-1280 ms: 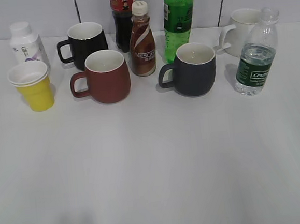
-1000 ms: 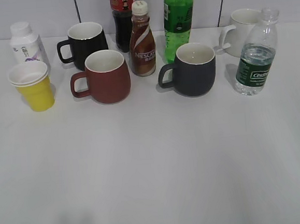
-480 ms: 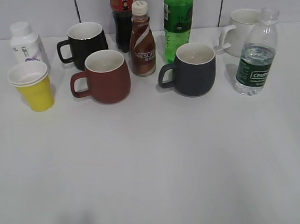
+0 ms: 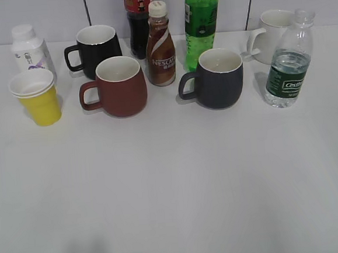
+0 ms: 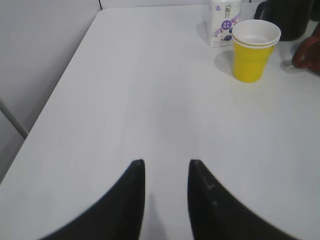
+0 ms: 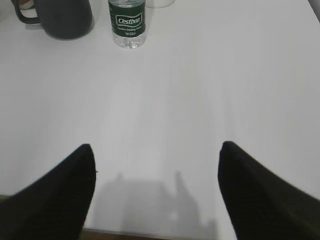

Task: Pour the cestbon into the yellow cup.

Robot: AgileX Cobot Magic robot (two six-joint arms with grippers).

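Note:
I expect water to run out of the cestbon when I tilt it over the yellow cup, because the cestbon's clear side (image 4: 295, 39) shows water standing above the dark green label.
The cestbon (image 4: 288, 64) is a small clear bottle with a dark green label, uncapped, upright at the right of the table; it also shows at the top of the right wrist view (image 6: 127, 25). The yellow cup (image 4: 36, 97) stands upright at the far left and shows in the left wrist view (image 5: 254, 50). My left gripper (image 5: 166, 165) is open and empty, well short of the cup. My right gripper (image 6: 156, 150) is wide open and empty over the table's front edge, well short of the bottle. Neither gripper shows in the exterior view.
Between cup and bottle stand a red-brown mug (image 4: 118, 86), a black mug (image 4: 97, 48), a dark grey mug (image 4: 217, 77), a Nescafe bottle (image 4: 159, 45), a green soda bottle (image 4: 201, 21) and a cola bottle (image 4: 138, 17); a white mug (image 4: 273, 33) stands behind the cestbon and a white capped bottle (image 4: 29, 49) behind the cup.

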